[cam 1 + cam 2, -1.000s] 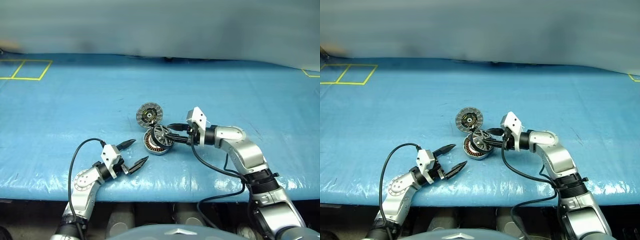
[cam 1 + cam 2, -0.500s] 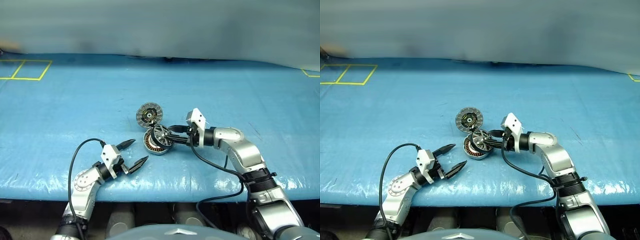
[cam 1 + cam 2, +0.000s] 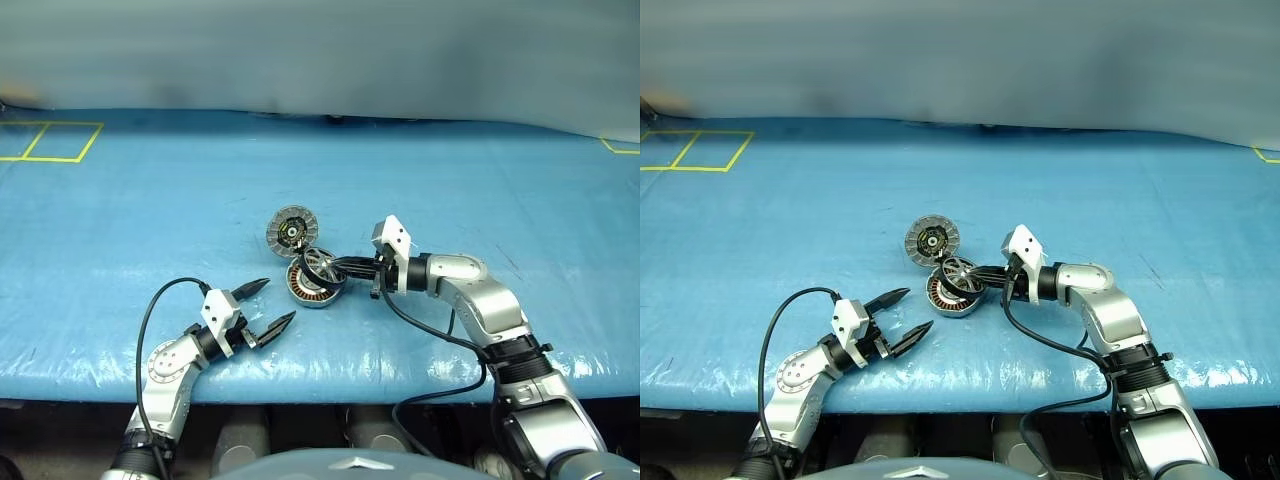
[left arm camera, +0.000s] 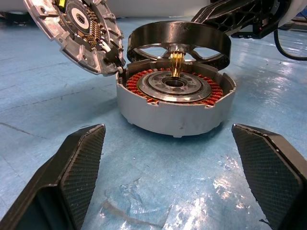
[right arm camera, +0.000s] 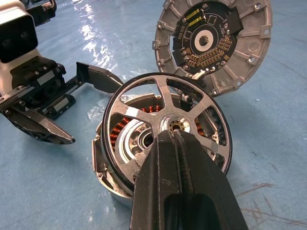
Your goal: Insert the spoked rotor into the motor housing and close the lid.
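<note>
The spoked rotor sits tilted and high on the motor housing, so my right gripper should open around the rotor's hub, straighten the rotor and press it down.
The motor housing, a silver cup with copper windings, sits mid-table. The spoked rotor rests tilted on top of it, its brass shaft clear of the housing's centre hole. The lid stands open, hinged at the housing's far-left rim, with its segmented face showing. My right gripper is shut, its tips lying on the rotor beside the hub. My left gripper stands open, low on the table to the near left of the housing and pointing at it.
A blue sheet covers the table, whose front edge runs just behind my left arm. Yellow tape squares mark the far left and a yellow corner the far right. Black cables hang from both wrists.
My right gripper's fingers have shut over the rotor. The rotor and the open lid have shifted a little to the left. The left arm has kept still.
</note>
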Controlling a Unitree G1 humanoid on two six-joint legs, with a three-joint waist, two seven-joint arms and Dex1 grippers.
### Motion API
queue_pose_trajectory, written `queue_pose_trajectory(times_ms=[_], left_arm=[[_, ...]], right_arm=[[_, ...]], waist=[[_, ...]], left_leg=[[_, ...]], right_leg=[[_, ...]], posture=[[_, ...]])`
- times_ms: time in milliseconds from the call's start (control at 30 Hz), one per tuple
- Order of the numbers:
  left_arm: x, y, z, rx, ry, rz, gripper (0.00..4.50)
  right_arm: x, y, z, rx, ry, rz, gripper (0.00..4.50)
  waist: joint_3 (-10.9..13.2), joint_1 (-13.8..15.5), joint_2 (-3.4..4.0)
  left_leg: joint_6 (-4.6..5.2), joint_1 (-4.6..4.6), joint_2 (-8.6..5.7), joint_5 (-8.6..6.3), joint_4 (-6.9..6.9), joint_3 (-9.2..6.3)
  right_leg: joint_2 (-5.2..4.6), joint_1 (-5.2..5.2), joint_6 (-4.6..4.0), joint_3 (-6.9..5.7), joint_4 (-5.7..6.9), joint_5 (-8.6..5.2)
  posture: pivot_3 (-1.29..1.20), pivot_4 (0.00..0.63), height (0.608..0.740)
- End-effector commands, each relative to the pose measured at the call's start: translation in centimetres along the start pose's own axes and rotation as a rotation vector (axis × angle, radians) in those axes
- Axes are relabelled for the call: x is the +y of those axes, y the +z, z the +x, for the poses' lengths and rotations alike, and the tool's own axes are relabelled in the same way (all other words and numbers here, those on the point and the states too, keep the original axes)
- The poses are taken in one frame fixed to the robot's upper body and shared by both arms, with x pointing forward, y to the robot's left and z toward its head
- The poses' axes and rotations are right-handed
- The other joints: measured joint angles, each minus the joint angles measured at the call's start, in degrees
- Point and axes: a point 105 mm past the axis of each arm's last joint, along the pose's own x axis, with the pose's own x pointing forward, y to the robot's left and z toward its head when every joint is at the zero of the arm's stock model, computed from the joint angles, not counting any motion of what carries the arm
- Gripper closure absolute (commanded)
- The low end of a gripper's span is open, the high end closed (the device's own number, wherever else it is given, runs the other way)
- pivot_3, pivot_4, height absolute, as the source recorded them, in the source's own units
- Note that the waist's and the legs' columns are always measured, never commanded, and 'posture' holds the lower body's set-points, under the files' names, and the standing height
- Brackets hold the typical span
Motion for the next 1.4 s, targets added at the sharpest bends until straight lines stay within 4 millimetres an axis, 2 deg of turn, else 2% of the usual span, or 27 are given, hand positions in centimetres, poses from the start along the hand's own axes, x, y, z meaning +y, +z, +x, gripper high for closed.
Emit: queue_pose_trajectory(times_ms=[33, 133, 233, 467, 767, 1400], left_arm=[[-0.1, -0.3, -0.2, 0.007, -0.001, -0.002, 0.0], [-0.1, -0.3, -0.2, 0.008, -0.002, -0.002, 0.0], [-0.2, -0.3, -0.1, 0.009, -0.004, -0.004, 0.0], [-0.2, -0.4, -0.1, 0.011, -0.006, -0.003, 0.0], [-0.3, -0.5, -0.2, 0.02, -0.008, -0.005, 0.0], [-0.3, -0.8, -0.3, 0.025, 0.002, -0.007, 0.0]], right_arm=[[-0.3, 0.9, 0.2, -0.026, -0.009, -0.008, 4.29], [-0.5, 1.1, 0.2, -0.038, -0.024, 0.001, 3.55], [-0.7, 1.3, 0.2, -0.058, -0.035, 0.022, 2.55], [-0.5, 1.1, 0.4, -0.071, -0.017, 0.066, 2.55], [-0.2, 1.9, 0.4, -0.135, 0.007, 0.115, 2.55], [-0.4, 0.4, 1.1, -0.107, 0.009, 0.188, 2.55]], waist=[[0.0, 0.0, 0.0], [0.0, 0.0, 0.0], [0.0, 0.0, 0.0], [0.0, 0.0, 0.0], [0.0, 0.0, 0.01], [0.0, 0.0, 0.01]], left_leg=[[0.0, 0.0, 0.0, 0.0, 0.0, 0.0], [0.0, 0.0, 0.0, 0.0, 0.0, 0.0], [0.0, -0.01, 0.0, 0.0, -0.01, 0.0], [0.0, -0.02, 0.0, 0.0, -0.03, 0.0], [0.0, -0.02, 0.0, 0.0, -0.03, 0.0], [0.0, -0.03, 0.0, 0.0, -0.04, 0.0]], right_leg=[[0.0, 0.0, 0.0, 0.0, 0.0, 0.0], [0.0, 0.0, 0.0, 0.0, 0.0, 0.0], [0.0, -0.01, 0.0, 0.0, 0.0, 0.0], [0.0, -0.03, -0.01, 0.0, -0.01, -0.01], [-0.01, -0.03, -0.01, 0.0, -0.01, -0.01], [-0.01, -0.05, -0.02, 0.0, -0.01, -0.01]], posture=[[0.0, 0.15, 0.74], [0.0, 0.15, 0.74], [0.0, 0.15, 0.74], [0.0, 0.15, 0.74], [0.0, 0.15, 0.74], [0.0, 0.15, 0.74]])
